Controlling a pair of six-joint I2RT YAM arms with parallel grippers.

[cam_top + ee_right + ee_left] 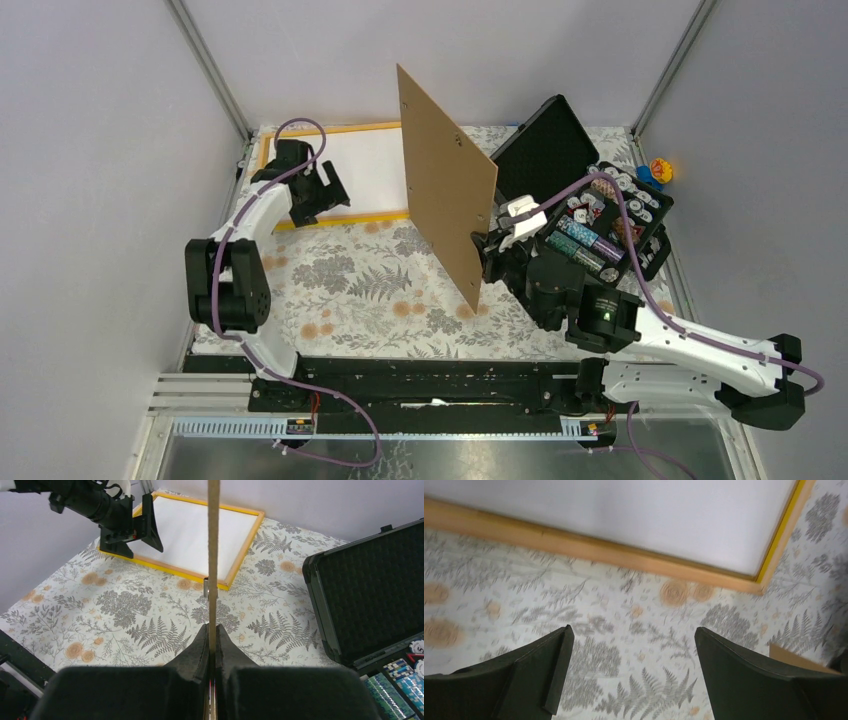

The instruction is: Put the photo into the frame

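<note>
I need to use my left gripper to pull the frame nearer before my right gripper puts the backing board onto it, because the frame lies close to the back wall.
The frame, thin and orange-yellow, lies flat at the back left of the table, and a plain white surface fills it. The photo's printed side shows in no view. My left gripper hovers open over the frame's near edge, with only tablecloth between its fingers. My right gripper is shut on the side edge of a brown backing board and holds it upright at mid-table. The right wrist view has the board edge-on, pinched between the pads, and the frame beyond.
An open black case stands at the back right, its tray of poker chips next to the right arm. A small colourful toy sits by the right wall. A fern-patterned cloth covers the table.
</note>
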